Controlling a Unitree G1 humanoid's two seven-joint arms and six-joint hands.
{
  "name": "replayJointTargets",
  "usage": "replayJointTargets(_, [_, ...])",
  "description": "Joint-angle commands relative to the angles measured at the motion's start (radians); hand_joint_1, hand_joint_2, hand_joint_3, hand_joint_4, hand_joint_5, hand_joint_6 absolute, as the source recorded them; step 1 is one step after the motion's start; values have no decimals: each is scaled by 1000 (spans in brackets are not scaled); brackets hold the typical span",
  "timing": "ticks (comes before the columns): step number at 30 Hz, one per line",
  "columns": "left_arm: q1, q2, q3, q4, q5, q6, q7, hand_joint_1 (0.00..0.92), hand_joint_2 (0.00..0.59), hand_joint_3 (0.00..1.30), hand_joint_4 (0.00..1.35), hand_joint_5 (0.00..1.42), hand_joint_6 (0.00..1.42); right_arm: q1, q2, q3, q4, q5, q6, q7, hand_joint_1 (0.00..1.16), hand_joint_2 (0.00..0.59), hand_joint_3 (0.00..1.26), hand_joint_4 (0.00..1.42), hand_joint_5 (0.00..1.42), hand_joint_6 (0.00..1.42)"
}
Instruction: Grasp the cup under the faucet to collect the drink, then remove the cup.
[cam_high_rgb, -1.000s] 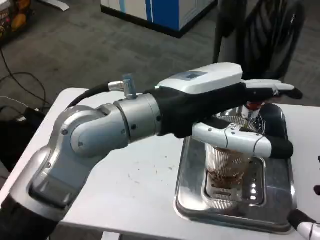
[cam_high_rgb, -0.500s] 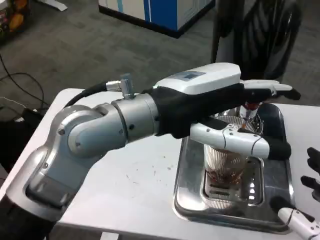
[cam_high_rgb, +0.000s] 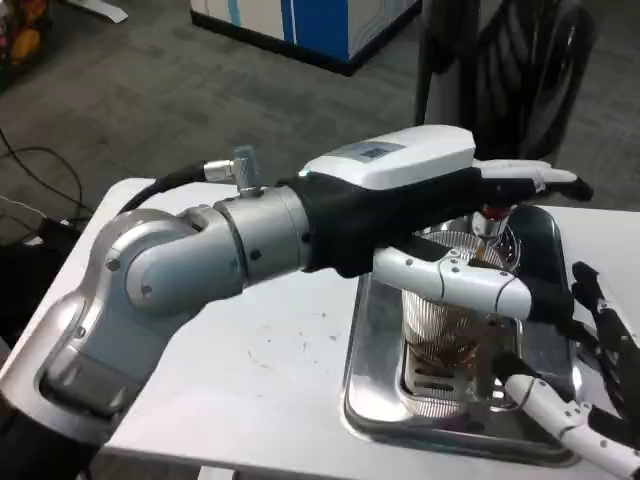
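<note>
The brown drink (cam_high_rgb: 460, 354) takes up only the lower part of the cup (cam_high_rgb: 432, 346), so it should stay under the cup's rim when the robot lifts the cup away.
A clear ribbed cup (cam_high_rgb: 440, 330) stands on the grid of a steel drip tray (cam_high_rgb: 365, 390), with brown drink in its lower part. Just above its rim is the faucet (cam_high_rgb: 492, 212) with a red handle. My left hand (cam_high_rgb: 420, 185) reaches in from the left and holds the faucet's red handle above the cup, one white finger passing in front of the cup and the other fingers stretched out farther back. My right hand (cam_high_rgb: 590, 400) is at the tray's front right corner, its fingers spread and holding nothing, a little apart from the cup.
The tray sits on the right part of the white table (cam_high_rgb: 260, 370). The dark body of the dispenser (cam_high_rgb: 540, 250) stands behind the cup. My left forearm (cam_high_rgb: 190, 265) spans the table's left half. Grey floor and a cable (cam_high_rgb: 40, 160) lie beyond.
My right hand has moved further into view from the lower right corner and now stands by the tray with its fingers spread. The left hand has stayed at the faucet's handle; the view has shifted slightly.
</note>
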Motion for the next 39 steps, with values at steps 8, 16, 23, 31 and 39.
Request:
replayJointTargets(8, [52,49,-29,9,8,15,-84,0,100,144,42,112,90,-88,39,66,102,-52,-28,-84,615,230,0,0,111,36])
replayJointTargets(16, [51,60,-21,11,-1,13,-83,29,98,144,42,112,90,-139,60,106,154,-73,-12,-102,614,230,0,0,105,34])
replayJointTargets(23, [52,71,0,20,-21,6,-77,56,93,144,42,112,81,-168,78,129,189,-82,-10,-117,614,230,0,0,101,33])
replayJointTargets(31, [67,68,39,40,-48,-8,-61,63,93,144,42,112,76,-199,101,153,224,-92,-4,-131,616,231,0,0,100,33])
replayJointTargets(39, [82,51,81,64,-77,-33,-26,64,88,144,42,112,79,-227,106,157,249,-91,1,-137,615,230,0,0,109,33])
